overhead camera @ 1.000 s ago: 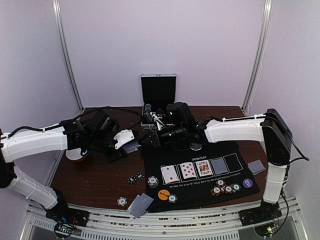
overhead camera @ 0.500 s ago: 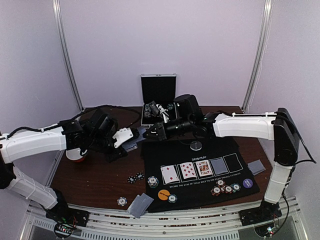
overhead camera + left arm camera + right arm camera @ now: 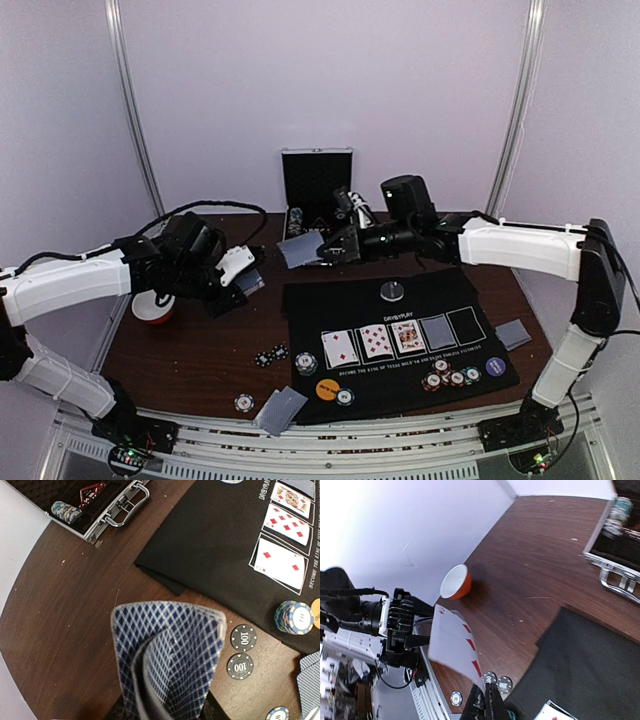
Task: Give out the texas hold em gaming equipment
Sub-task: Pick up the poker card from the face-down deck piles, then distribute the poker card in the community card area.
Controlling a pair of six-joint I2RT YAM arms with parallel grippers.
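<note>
The mat's last box [image 3: 466, 326] is empty and the single card's blue back [image 3: 300, 250] faces up, so my right gripper goes on carrying the card until it rests inside.
My left gripper [image 3: 246, 279] is shut on a stack of blue-backed playing cards [image 3: 167, 652], held over the brown table left of the black mat [image 3: 400, 305]. My right gripper [image 3: 332, 251] is shut on one single card [image 3: 301, 250], held in the air above the mat's far left corner; in the right wrist view the card [image 3: 454, 642] shows red pips on its face. Three face-up cards [image 3: 375, 341] and one face-down card [image 3: 438, 332] lie in the mat's row. A silver button disc [image 3: 392, 290], an orange disc [image 3: 327, 389] and a purple disc [image 3: 495, 366] lie on the mat.
The open silver case [image 3: 317, 188] stands at the back. A red-and-white bowl [image 3: 152, 308] sits at the left. Two black chips [image 3: 270, 355] lie beside the mat, with chips [image 3: 445, 378] on its near right. Face-down cards lie at the front [image 3: 280, 408] and right [image 3: 512, 333].
My right gripper has drawn a single card away from the left gripper's stack and carried it right and back. My left gripper has pulled slightly left with the stack.
</note>
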